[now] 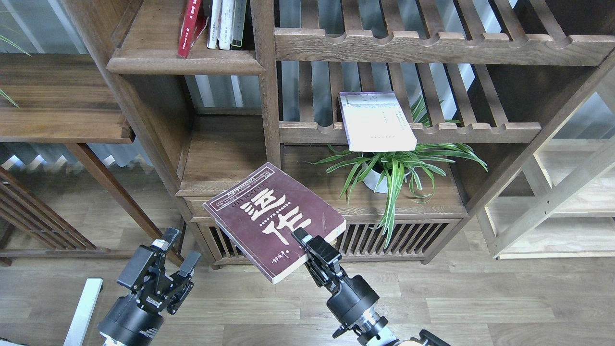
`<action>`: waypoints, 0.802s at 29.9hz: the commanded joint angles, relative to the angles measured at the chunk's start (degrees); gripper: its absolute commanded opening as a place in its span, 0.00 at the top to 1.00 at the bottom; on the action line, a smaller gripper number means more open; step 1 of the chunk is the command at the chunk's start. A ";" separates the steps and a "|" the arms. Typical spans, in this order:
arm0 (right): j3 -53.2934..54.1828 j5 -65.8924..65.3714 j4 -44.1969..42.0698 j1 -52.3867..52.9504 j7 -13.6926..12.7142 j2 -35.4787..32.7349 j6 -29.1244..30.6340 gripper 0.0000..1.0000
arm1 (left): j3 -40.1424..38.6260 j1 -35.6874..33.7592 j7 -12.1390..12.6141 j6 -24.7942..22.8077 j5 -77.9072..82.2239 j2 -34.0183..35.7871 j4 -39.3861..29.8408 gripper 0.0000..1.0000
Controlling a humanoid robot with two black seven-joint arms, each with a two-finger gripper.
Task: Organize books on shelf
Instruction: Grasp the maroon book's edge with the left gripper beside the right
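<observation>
The red book [189,29] leans with a gap [203,38] beside the upright books, so I expect it to move toward them when I push in the dark maroon book.
My right gripper [303,242] is shut on the near edge of the dark maroon book [271,218] with large white characters and holds it flat in the air, in front of the bookcase's low drawer. The pale lavender-white book [377,121] lies on a slatted rack at centre right, overhanging its front rail. The red book [190,26] leans against several upright books on the solid shelf [185,62] at top left. My left gripper [168,252] is open and empty, low at the left above the floor.
A potted spider plant [389,173] stands under the slatted rack. A solid lower shelf [226,163] lies behind the held book. A brown side table [62,110] is at the left. A pale wooden rack [562,202] stands at the right.
</observation>
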 commanded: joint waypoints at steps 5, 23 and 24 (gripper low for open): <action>-3.13 -0.01 0.38 0.83 -0.06 0.00 0.00 0.85 | 0.11 -0.17 0.00 0.00 0.24 0.00 1.38 0.01; -4.89 -0.80 0.47 0.66 0.03 0.00 0.00 0.85 | 5.55 -5.80 0.00 0.00 0.50 -0.09 5.87 0.01; -4.89 -0.89 0.47 0.66 0.03 0.00 0.00 0.85 | 5.91 -6.15 0.00 0.00 0.42 -0.09 5.96 0.01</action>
